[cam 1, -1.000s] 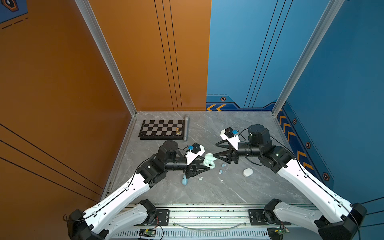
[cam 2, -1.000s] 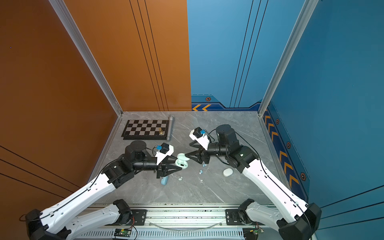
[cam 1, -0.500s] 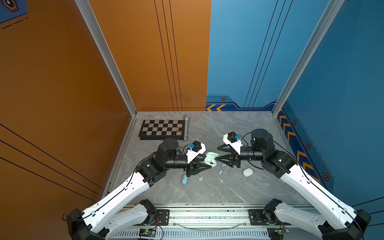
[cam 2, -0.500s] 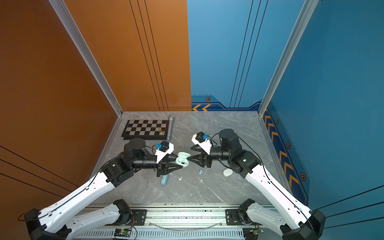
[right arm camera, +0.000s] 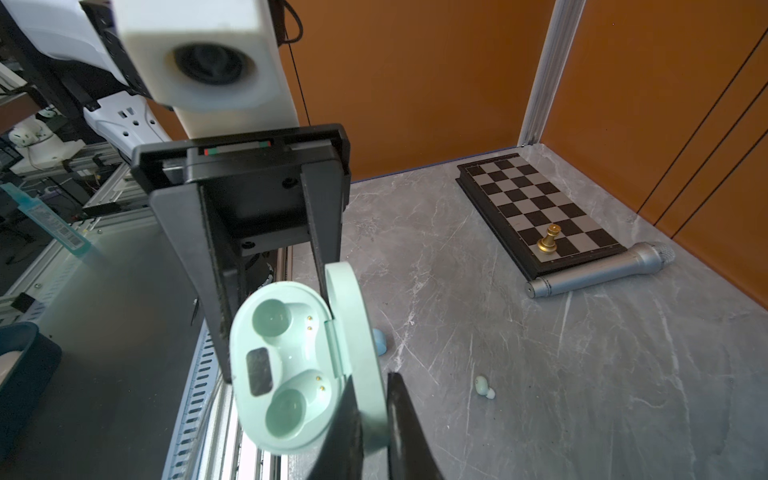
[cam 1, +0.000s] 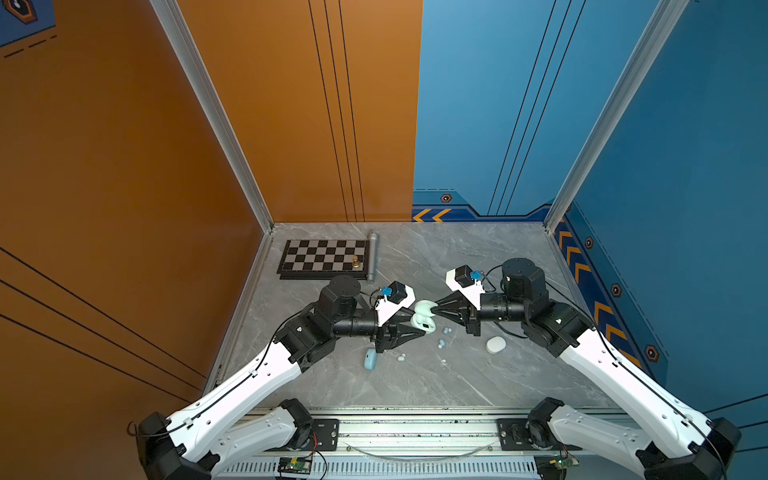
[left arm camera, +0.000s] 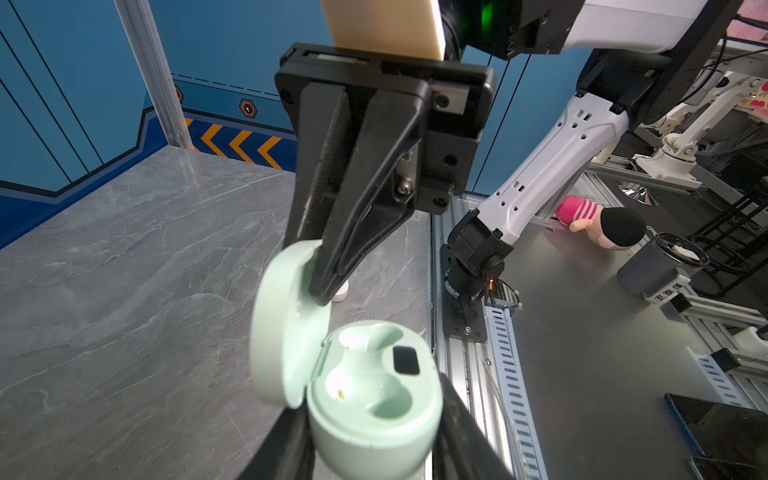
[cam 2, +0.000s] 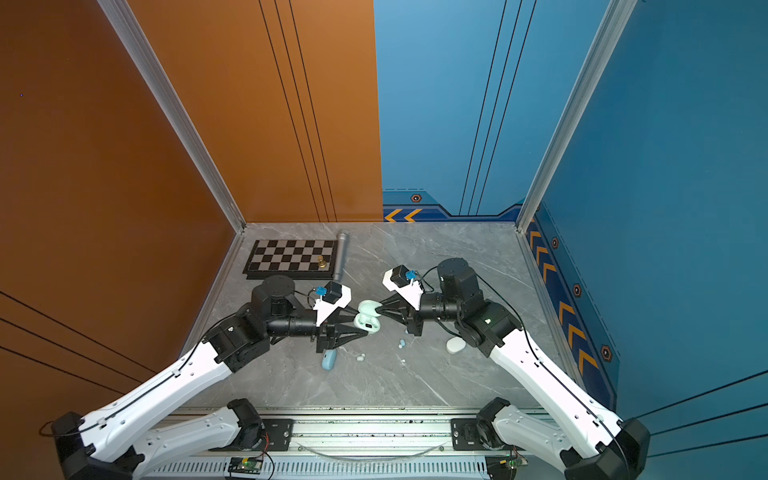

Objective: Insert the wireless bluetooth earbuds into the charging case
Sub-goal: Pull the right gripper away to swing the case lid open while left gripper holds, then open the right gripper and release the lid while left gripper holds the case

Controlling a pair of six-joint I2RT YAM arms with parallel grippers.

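My left gripper needs to move from the mint case's base point(cam 1: 423, 323), which it is holding around the empty wells, to the raised lid point(cam 1: 424, 306), so that my right gripper is free for the earbuds.
An open mint charging case point(cam 1: 424, 319) point(cam 2: 367, 319) hangs above the table centre. My left gripper point(left arm camera: 374, 442) point(cam 1: 417, 328) is shut on its base point(left arm camera: 374, 399). Both of the case's wells are empty. My right gripper point(right arm camera: 372, 399) point(cam 1: 432, 309) is shut on the raised lid point(right arm camera: 365, 332) point(left arm camera: 282, 332). Loose earbuds lie on the table below. Two pale blue ones point(cam 1: 446, 331) point(cam 1: 441, 343) are near the middle. A mint one point(cam 1: 401, 357) point(right arm camera: 484, 386) lies nearer the front.
A closed pale blue case point(cam 1: 370, 359) lies under my left gripper, and a white case point(cam 1: 496, 344) lies by my right arm. At the back left are a chessboard point(cam 1: 324, 259) with a gold piece point(cam 1: 355, 262) and a grey microphone point(cam 1: 372, 257).
My right gripper has shut on the mint case's lid. My left gripper has kept its hold on the base while moving slightly right.
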